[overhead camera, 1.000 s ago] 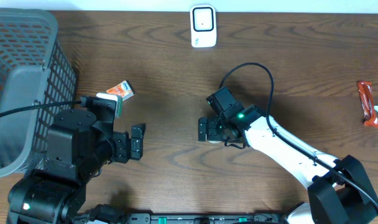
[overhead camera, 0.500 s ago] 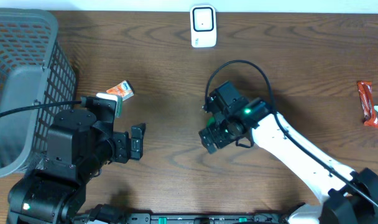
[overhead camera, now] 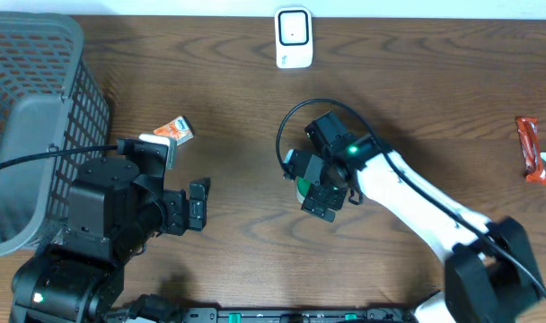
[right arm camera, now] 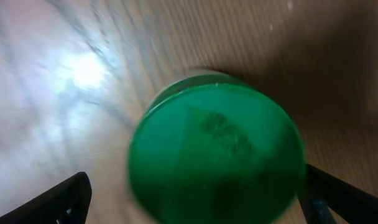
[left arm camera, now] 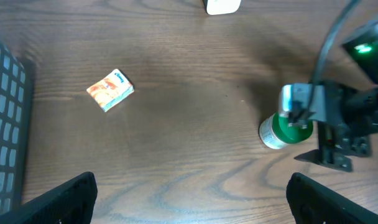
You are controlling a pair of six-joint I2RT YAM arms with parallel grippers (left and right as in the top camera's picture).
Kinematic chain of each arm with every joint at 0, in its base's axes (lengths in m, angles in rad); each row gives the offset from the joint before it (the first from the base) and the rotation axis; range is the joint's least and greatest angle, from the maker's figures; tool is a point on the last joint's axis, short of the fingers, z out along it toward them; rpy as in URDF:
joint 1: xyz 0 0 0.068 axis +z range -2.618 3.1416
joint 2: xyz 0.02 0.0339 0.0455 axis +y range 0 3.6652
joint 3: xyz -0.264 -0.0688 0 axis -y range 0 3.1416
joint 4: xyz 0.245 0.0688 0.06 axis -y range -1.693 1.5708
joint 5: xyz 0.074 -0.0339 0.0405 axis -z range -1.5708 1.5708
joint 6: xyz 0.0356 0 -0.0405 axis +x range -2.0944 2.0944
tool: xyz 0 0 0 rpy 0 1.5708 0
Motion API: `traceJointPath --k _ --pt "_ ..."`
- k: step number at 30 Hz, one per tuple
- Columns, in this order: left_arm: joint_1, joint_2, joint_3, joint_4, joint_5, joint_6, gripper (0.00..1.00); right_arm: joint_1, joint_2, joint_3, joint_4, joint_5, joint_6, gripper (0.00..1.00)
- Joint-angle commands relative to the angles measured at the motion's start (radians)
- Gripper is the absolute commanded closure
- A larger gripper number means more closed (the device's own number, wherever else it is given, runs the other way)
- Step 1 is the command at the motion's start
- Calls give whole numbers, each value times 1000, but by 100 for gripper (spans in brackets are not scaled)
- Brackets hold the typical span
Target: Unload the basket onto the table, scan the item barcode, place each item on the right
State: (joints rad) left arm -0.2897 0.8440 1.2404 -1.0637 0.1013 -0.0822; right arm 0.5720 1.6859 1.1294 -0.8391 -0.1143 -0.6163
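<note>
I should lift my right gripper clear, turn it and come down (overhead camera: 303, 187) around the jar, since it slants over the jar with the green lid crowding one finger (right arm camera: 295, 163).
The item is a small white jar with a green lid (overhead camera: 301, 188), standing upright mid-table; it also shows in the left wrist view (left arm camera: 282, 127). My right gripper (overhead camera: 307, 186) hangs right over it, open. In its wrist view (right arm camera: 198, 199) the blurred lid (right arm camera: 217, 155) fills the space between the two wide-set fingers, and no pad visibly touches it. No barcode shows. The white scanner (overhead camera: 293, 38) stands at the table's far edge. My left gripper (overhead camera: 199, 204) is open over bare wood, left of the jar, with nothing between its fingers (left arm camera: 58, 200).
A grey mesh basket (overhead camera: 30, 54) fills the far left. A small orange-and-white box (overhead camera: 176, 131) lies near it, also in the left wrist view (left arm camera: 110, 89). A red packet (overhead camera: 527, 148) lies at the right edge.
My right gripper has swung round over the jar and shifted slightly up the table, so its fingers now straddle the green lid. The left arm has not moved.
</note>
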Motion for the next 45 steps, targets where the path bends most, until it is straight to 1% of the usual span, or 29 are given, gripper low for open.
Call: traceJointPath --k 1,7,8,11,12,16,19,22,24,28,31,32,33,35,37,41,42,44,45 --pt "3 -2 11 2 -9 -2 2 -6 47 1 21 12 -82 1" --pt "3 -2 11 2 -9 -2 2 -6 58 1 17 11 -81 1" --pt "3 -2 11 2 -9 -2 2 -6 58 1 19 11 -81 3" --pt "3 -3 11 2 -9 -2 2 -6 60 1 25 11 -81 18" --pt "3 -2 11 2 -9 -2 2 -6 60 1 27 11 -81 20" --pt "3 -2 11 2 -9 -2 2 -6 61 1 37 11 -72 25" --pt "3 -3 11 2 -9 -2 2 -6 61 1 39 11 4 26" --pt "3 -2 11 2 -9 -2 2 -6 61 1 39 11 113 28" --pt "3 -2 11 2 -9 -2 2 -6 61 1 39 11 188 33" --pt "3 -2 11 2 -9 -2 2 -6 61 1 35 12 324 46" --pt "3 -2 11 2 -9 -2 2 -6 61 1 31 13 378 51" --pt "3 -3 11 2 -9 -2 2 -6 61 1 26 15 383 54" --pt "3 -3 11 2 -9 -2 2 -6 61 1 23 29 408 54" --pt "3 -2 11 2 -9 -2 2 -6 61 2 11 75 519 54" --pt "3 -3 11 2 -9 -2 2 -6 60 2 -9 83 634 47" --pt "3 -2 11 2 -9 -2 2 -8 60 3 -41 77 879 48" --pt "3 -2 11 2 -9 -2 2 -11 60 3 -43 78 937 44" --pt "3 -3 11 2 -9 -2 2 -16 60 3 -42 78 1032 34" --pt "3 -2 11 2 -9 -2 2 -16 60 3 -40 78 1066 27"
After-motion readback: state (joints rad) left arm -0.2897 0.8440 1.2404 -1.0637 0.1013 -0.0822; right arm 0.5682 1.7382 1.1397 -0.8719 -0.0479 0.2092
